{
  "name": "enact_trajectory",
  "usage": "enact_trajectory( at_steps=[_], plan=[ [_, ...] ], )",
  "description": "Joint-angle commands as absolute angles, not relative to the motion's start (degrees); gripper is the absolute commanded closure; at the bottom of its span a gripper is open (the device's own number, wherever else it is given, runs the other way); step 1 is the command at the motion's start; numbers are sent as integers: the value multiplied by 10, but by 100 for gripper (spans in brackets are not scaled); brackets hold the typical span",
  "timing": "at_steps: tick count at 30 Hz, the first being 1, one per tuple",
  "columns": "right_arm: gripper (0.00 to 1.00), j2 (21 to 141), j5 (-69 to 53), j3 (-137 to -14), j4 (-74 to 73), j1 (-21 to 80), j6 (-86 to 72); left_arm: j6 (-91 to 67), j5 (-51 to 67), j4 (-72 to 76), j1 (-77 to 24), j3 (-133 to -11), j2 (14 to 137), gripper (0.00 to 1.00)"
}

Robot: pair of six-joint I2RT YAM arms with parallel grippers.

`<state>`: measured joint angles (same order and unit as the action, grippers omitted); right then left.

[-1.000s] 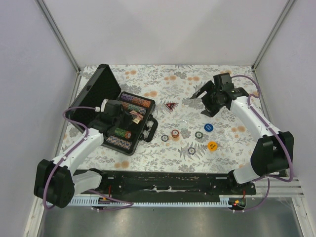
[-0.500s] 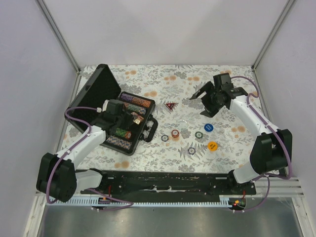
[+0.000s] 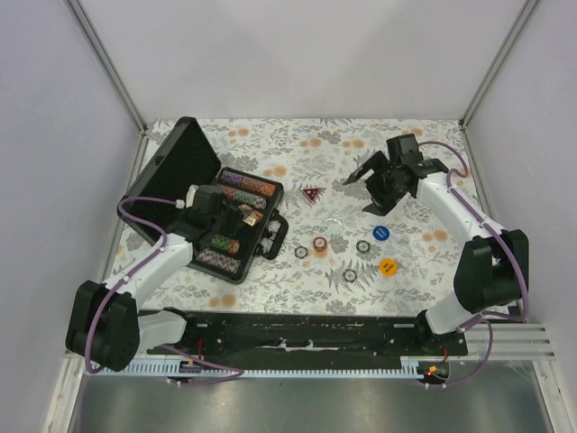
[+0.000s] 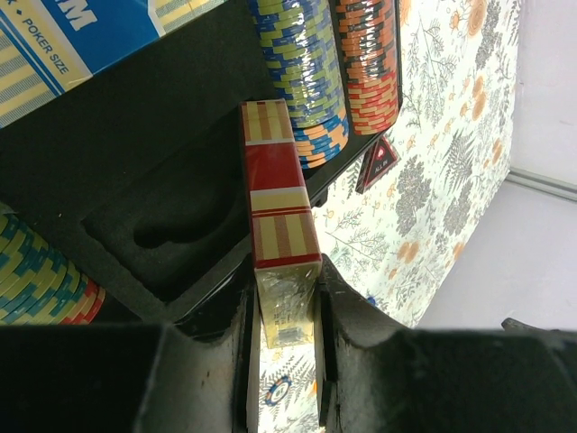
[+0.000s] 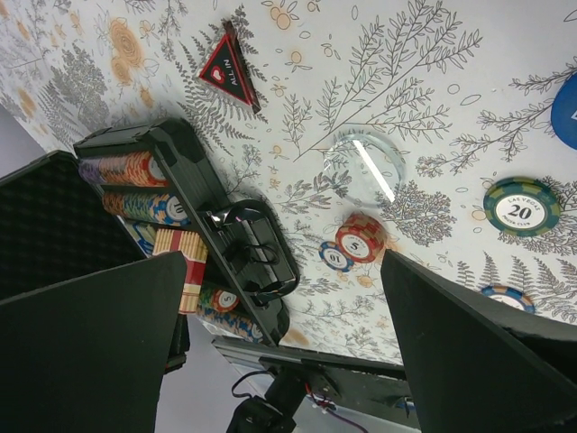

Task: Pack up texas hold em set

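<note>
Next, my left gripper lays the deck flat and then pushes it in with closed fingers, because the striped card deck stands on edge (image 4: 278,183) over the empty foam slot (image 4: 183,209).
The black briefcase (image 3: 267,236) of the texas hold em set lies open at the left, lid (image 3: 171,176) up, with rows of chips (image 4: 311,72) in its foam. My left gripper (image 3: 236,215) hangs over the case, shut on the reddish striped card deck (image 4: 279,207), which pokes out above an empty foam slot (image 4: 171,234). My right gripper (image 3: 368,188) hovers open at the back right, nothing between its fingers. The red-marked triangle (image 3: 312,193) lies between the case and the right gripper. Loose chips lie in front: red (image 3: 319,244), blue (image 3: 380,232), orange (image 3: 388,266).
A blue card box (image 4: 72,36) sits in the case. A clear round disc (image 5: 365,167) lies on the floral cloth near the red chip. The case's handle (image 5: 257,248) faces the chips. Grey walls close the table on three sides.
The left gripper has shifted slightly forward and right over the case, still holding the deck. The right gripper has sunk a little, staying open.
</note>
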<state>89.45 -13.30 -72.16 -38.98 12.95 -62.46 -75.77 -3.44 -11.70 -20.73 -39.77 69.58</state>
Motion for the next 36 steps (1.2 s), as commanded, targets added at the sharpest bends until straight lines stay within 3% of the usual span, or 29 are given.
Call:
enact_trajectory(
  at_steps=[1, 7, 14, 17, 24, 27, 36],
  plan=[
    [3, 904, -144, -746, -381, 128, -621, -815, -29, -5, -210, -388, 701, 98],
    [3, 906, -142, -747, -381, 128, -619, -838, -26, -4, -210, -386, 708, 94],
    [3, 908, -145, -747, -381, 128, -618, -832, -28, -129, -211, -427, 714, 53],
    [3, 910, -145, -747, -381, 128, -616, -828, -33, -163, -210, -434, 705, 44],
    [3, 918, -156, -746, -380, 127, -615, -803, -48, -227, -210, -460, 700, 38],
    [3, 918, -158, -746, -379, 128, -615, -793, -48, -264, -212, -480, 700, 30],
    [3, 917, -163, -742, -379, 127, -617, -764, -67, -344, -214, -516, 695, 27]
  ],
)
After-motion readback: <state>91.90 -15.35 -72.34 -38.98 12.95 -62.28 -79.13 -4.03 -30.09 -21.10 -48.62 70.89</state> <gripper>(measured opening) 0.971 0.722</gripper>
